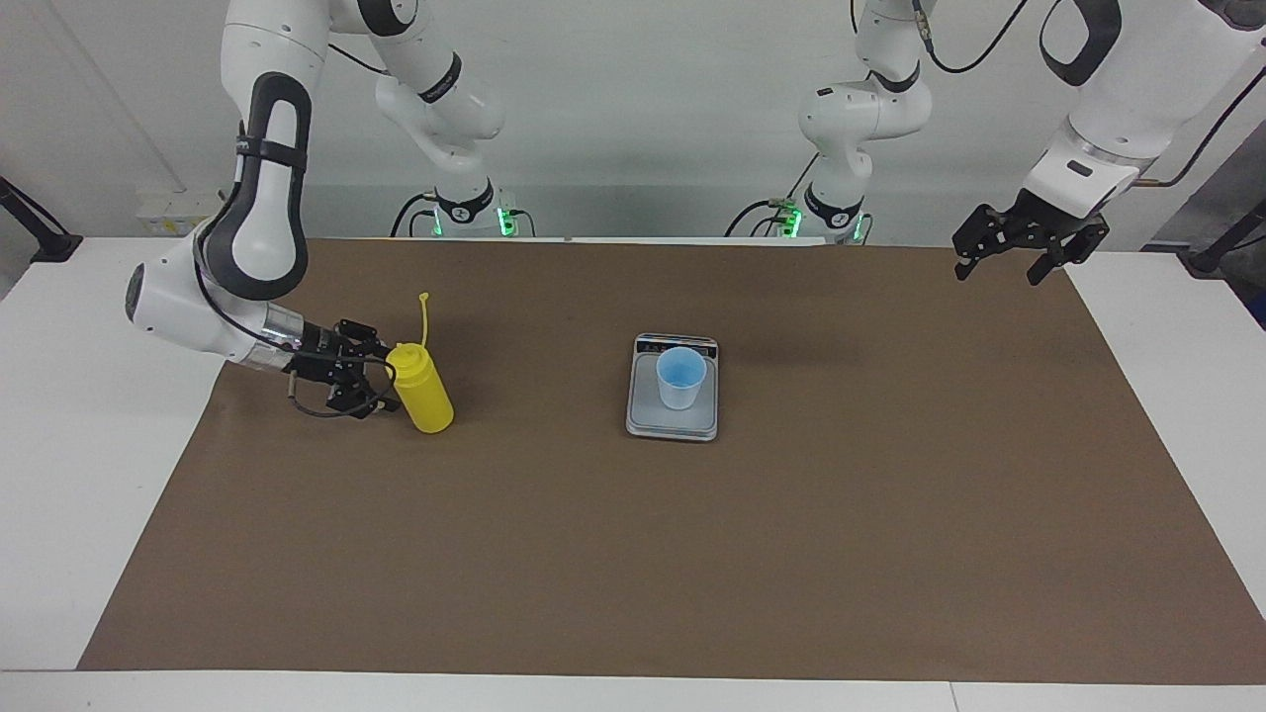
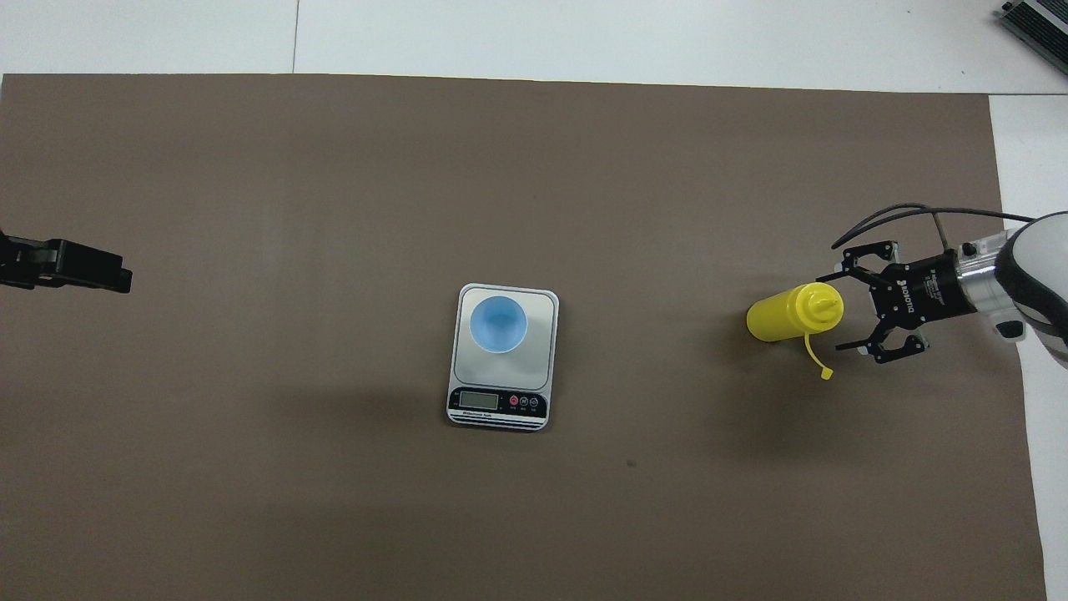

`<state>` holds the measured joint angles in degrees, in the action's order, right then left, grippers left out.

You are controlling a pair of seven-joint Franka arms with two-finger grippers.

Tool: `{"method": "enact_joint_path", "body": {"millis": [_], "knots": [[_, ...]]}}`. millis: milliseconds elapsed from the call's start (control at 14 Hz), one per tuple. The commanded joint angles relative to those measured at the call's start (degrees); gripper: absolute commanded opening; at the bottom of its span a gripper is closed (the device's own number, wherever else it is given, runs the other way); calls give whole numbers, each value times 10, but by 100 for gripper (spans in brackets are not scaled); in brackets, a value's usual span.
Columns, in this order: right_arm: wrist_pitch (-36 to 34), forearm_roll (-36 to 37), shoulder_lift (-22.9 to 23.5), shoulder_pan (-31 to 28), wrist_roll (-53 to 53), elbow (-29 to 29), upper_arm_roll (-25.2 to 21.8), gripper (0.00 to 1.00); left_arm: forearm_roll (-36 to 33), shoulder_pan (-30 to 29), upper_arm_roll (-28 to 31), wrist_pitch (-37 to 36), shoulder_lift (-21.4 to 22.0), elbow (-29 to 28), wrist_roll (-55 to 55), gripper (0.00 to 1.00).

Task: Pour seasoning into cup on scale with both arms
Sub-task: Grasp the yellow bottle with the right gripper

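My gripper will carry the seasoning bottle, and its cap strap (image 2: 816, 356) should come along, still sticking out, because the strap curves outward from the bottle's neck (image 2: 808, 335).
The seasoning, a yellow squeeze bottle (image 1: 423, 391) (image 2: 780, 319), stands upright on the brown mat toward the right arm's end, its cap strap (image 1: 424, 316) sticking up. My right gripper (image 1: 384, 380) (image 2: 834, 312) is level with it and open, its fingertips just reaching either side of the bottle's upper part; contact cannot be told. The light blue cup (image 1: 681, 376) (image 2: 498, 324) stands on the scale (image 1: 673, 427) (image 2: 544, 334) at mid-table. My left gripper (image 1: 999, 272) (image 2: 104, 277) hangs open and empty over the mat's edge at the left arm's end.
A brown mat (image 1: 633, 554) covers most of the white table (image 1: 89, 445). The scale's display strip (image 2: 498, 402) faces the robots. A grey device (image 2: 1035, 21) lies at the table's corner farthest from the robots, at the right arm's end.
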<state>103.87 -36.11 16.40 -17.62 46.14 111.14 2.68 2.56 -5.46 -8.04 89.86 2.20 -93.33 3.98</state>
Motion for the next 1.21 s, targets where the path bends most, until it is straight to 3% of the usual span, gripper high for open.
{"method": "enact_joint_path", "body": {"millis": [0, 356, 427, 498, 570, 641, 1139], "knots": [[23, -29, 1, 7, -29, 18, 4, 100, -12, 1, -2, -7, 11, -11, 8, 100], [37, -59, -1, 28, -32, 31, 5, 100, -22, 1, -2, 17, 25, -42, 5, 100], [43, -59, -1, 29, -32, 32, 5, 93, -36, 2, -5, 20, 27, -43, 4, 100], [42, -59, -1, 29, -32, 31, 6, 72, -36, -2, -5, 22, 27, -43, 2, 100], [42, -59, -1, 32, -38, 28, 6, 28, -36, -3, -5, 21, 27, -42, 0, 100], [48, -58, -4, 45, -33, 26, 6, 0, -35, -2, -5, 21, 27, -41, -2, 100], [89, -17, -30, 125, 146, -13, 3, 0, -33, 0, -5, 23, 26, -26, -17, 100]]}}
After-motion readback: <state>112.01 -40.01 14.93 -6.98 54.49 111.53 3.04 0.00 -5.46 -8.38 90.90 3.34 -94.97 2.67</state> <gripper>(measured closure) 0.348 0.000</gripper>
